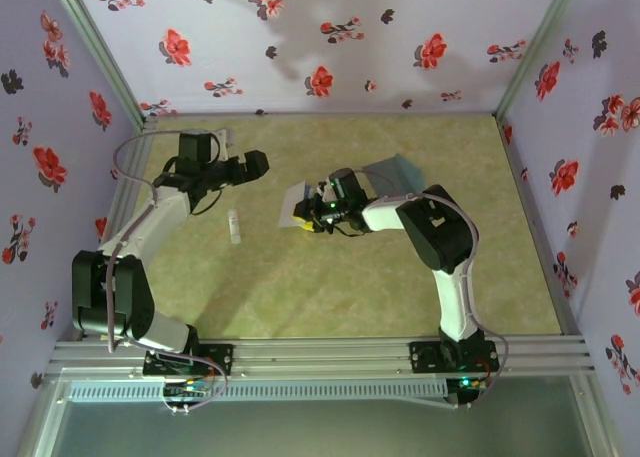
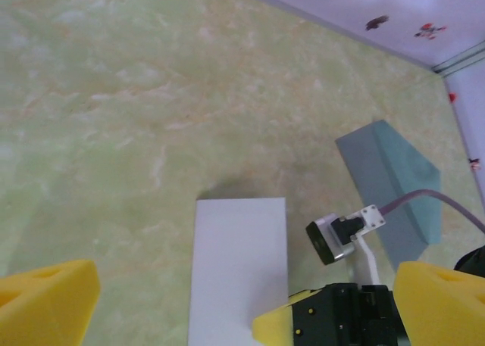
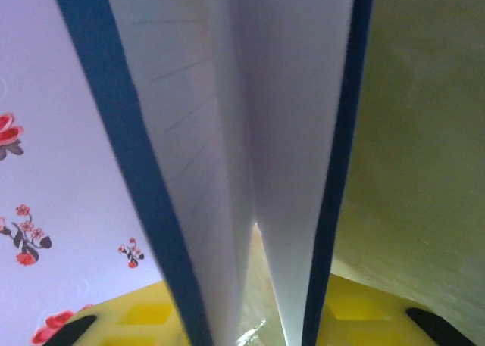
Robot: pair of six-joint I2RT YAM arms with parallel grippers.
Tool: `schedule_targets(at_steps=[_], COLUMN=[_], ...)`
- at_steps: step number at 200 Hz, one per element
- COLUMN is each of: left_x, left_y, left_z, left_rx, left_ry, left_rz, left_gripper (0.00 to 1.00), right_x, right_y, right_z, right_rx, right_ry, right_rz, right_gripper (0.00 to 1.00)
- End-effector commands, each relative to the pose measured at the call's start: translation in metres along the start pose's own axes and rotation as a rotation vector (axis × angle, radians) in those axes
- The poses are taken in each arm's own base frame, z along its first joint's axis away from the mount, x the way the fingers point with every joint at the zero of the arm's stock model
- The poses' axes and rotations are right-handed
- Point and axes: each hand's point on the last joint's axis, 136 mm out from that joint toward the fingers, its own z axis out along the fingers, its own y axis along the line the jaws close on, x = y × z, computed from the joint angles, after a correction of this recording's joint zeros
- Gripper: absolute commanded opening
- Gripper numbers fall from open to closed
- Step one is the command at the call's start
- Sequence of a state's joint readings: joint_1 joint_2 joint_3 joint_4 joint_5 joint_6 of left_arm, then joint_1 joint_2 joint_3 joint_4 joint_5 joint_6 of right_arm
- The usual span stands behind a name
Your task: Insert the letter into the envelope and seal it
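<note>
The grey envelope (image 2: 370,185) is crooked and away from the folded letter, so my right gripper needs to grab the envelope's flap (image 2: 413,176) and pull it straight beside the letter.
The letter (image 1: 295,206), a white sheet with a blue border, sits folded at the table's middle. In the right wrist view the letter's (image 3: 227,134) two leaves spread in a V between my right gripper's (image 3: 261,327) yellow fingers, which stand apart. From the left wrist view the letter (image 2: 239,263) looks like a plain white rectangle low over the table, with a right finger (image 2: 284,327) at its near corner. The grey envelope (image 1: 396,171) (image 2: 390,183) lies just beyond the right gripper (image 1: 312,215). My left gripper (image 1: 262,163) hovers open to the letter's left, its fingers (image 2: 49,300) wide.
A small white stick (image 1: 234,227) lies on the green table (image 1: 330,287) left of the letter, under the left arm. Floral walls (image 1: 330,37) close in the back and both sides. The right wrist camera (image 2: 333,236) shows in the left wrist view.
</note>
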State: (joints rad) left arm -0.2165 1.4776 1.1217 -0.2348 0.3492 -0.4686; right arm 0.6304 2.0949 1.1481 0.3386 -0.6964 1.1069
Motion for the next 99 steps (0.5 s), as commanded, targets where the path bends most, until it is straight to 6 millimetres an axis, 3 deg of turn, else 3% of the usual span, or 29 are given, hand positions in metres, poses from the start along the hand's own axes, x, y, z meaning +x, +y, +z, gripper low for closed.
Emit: schedule_targets(at_steps=[1,25,69,99], left_x=[-0.016,-0.031,-0.052,-0.063], left_y=[0.003,-0.005,-0.011,-0.016], left_z=[-0.014,-0.018,-0.021,-0.024], left_rx=[-0.062,-0.064,-0.079,-0.088], left_ry=[-0.026,-0.04,-0.056,-0.057], left_rz=[0.018,-0.019,0.021,0.067], left_gripper=[1.0,1.0,1.0,1.0], right_x=[0.001,0.001,0.001,-0.002], right_y=[-0.003,0.001,-0.01,-0.002], right_z=[0.002,-0.006,-0.03,-0.042], right_rx=[0.094,0.149,0.321,0.363], right_ry=[-0.007,-0.027,-0.087,-0.118], right_rz=[-0.03,-0.032,-0.038,-0.062], right_gripper=[0.39,0.44,0.68,0.99])
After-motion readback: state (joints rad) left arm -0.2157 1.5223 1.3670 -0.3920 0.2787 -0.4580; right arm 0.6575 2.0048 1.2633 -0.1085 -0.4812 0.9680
